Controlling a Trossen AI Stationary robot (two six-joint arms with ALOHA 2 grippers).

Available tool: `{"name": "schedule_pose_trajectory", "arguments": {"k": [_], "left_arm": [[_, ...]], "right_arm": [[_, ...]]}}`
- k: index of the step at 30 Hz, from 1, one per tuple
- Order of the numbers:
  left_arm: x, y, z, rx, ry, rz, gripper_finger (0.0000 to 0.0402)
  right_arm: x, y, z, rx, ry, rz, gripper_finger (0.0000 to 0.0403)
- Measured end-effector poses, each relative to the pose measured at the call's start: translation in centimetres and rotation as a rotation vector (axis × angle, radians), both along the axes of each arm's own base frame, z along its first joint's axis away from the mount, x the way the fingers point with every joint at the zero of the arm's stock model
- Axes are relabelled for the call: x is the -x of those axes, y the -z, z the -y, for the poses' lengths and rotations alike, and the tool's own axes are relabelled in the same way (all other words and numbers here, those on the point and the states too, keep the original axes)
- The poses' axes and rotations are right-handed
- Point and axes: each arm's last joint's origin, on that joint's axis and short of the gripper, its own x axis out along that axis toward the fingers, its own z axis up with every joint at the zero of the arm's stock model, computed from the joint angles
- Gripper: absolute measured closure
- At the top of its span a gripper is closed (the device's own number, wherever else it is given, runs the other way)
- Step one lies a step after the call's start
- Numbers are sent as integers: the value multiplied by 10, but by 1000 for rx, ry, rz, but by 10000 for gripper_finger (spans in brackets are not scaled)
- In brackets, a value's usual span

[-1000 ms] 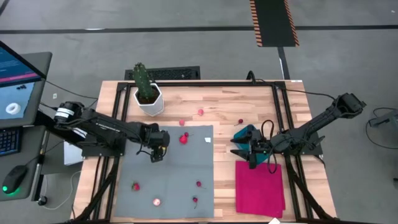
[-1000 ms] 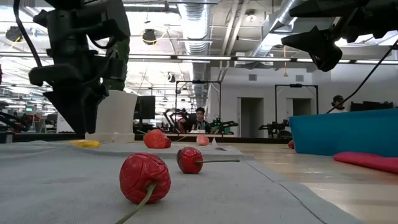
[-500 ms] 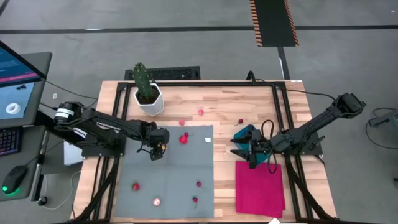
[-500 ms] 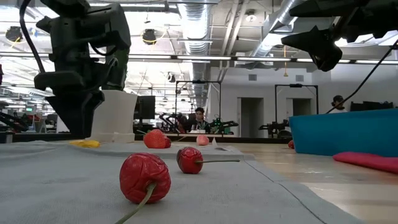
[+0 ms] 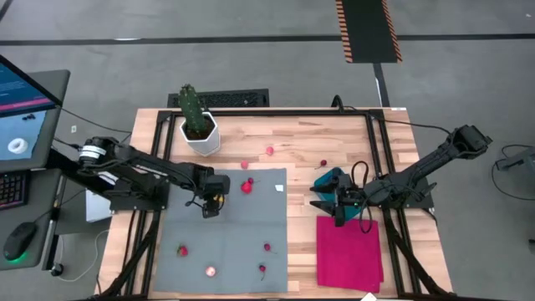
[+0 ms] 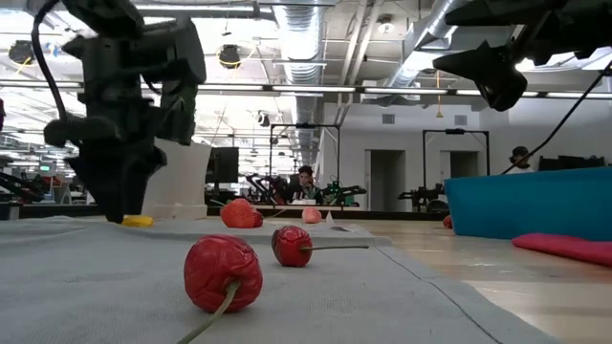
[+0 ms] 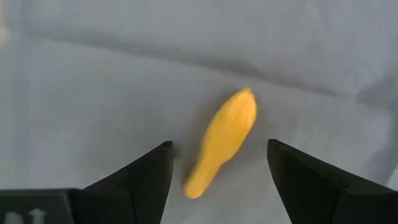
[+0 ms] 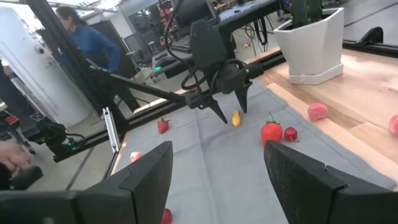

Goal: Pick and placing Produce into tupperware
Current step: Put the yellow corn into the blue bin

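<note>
I should close my left gripper's fingers down here next, because the yellow piece [image 7: 222, 142] lies between them, and though it lies at a slant, the closing fingers will push it nearly straight.
A small yellow piece of produce [image 7: 224, 140] lies on the grey mat [image 5: 221, 230]. My left gripper [image 7: 219, 146] points down over it, open, one finger on each side and clear of it; in the low view the gripper [image 6: 120, 196] hangs just above the mat beside the piece [image 6: 137, 221]. Red and pink produce [image 5: 247, 186] [image 6: 223, 272] lies scattered on the mat and the wood. My right gripper [image 5: 334, 211] stays open and empty above the teal tupperware [image 5: 331, 179].
A cactus in a white pot [image 5: 201, 134] stands at the far left of the table. A magenta cloth [image 5: 349, 251] lies near the front right. Black frame rails [image 5: 380, 150] run along the table's edges. A person [image 8: 87, 37] stands beyond the table.
My left gripper has sunk a little toward the mat and the yellow piece, tipping slightly, and has stayed open. The produce has not moved.
</note>
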Motion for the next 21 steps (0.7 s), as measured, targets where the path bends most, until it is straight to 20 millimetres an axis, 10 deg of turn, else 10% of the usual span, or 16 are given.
{"name": "schedule_pose_trajectory", "arguments": {"k": [9,21], "left_arm": [[-7,9,0,-11,27,-37,160],[-8,4,0,14,27,-78,286]], "right_arm": [[0,0,0,-5,1,-3,127],[0,1,0,-3,3,-5,127]]}}
